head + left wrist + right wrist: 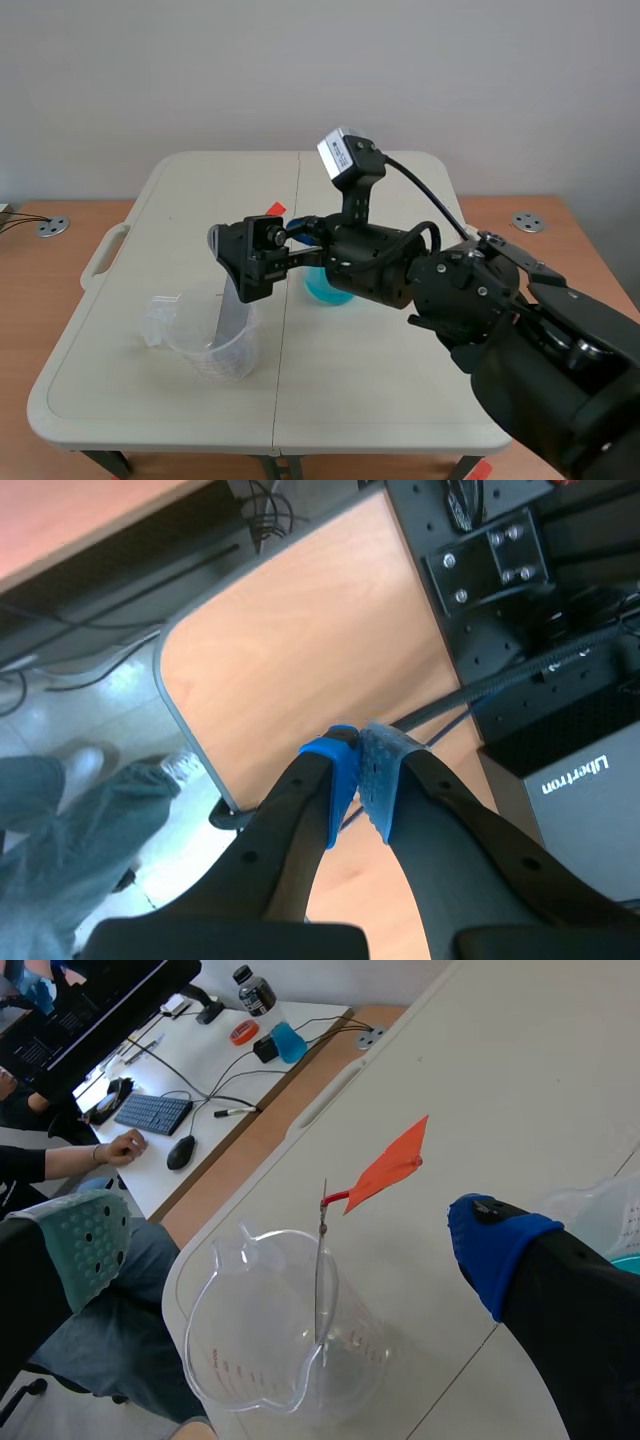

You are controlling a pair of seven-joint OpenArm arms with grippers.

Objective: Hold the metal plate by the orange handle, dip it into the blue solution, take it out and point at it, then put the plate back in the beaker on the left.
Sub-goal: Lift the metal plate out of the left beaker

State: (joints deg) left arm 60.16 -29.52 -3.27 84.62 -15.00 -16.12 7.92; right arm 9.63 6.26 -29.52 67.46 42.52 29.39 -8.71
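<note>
My gripper will lift the metal plate (232, 318), and the plate will dangle and swing then, because the orange handle flops sideways from a thin red link (334, 1199).
A clear beaker (215, 340) stands at the table's front left, and the thin metal plate (232, 318) leans upright inside it. In the right wrist view the plate (320, 1275) shows edge-on in the beaker (265, 1345), with its orange handle (390, 1165) sticking out over the rim. My right gripper (290, 1240) is open around it, touching nothing, and hangs just above the beaker as the right gripper (250, 255) in the scene view. The blue solution beaker (325, 288) sits half hidden behind the arm. My left gripper (362, 750) is shut on nothing, away from the table.
The folding table (400, 400) has a carry handle (103, 250) at its left edge. A person's hand (125, 1147) rests by a mouse and a keyboard (155, 1113) on a desk beyond. The left wrist view shows a wooden desk (300, 650) and a person's legs (60, 820).
</note>
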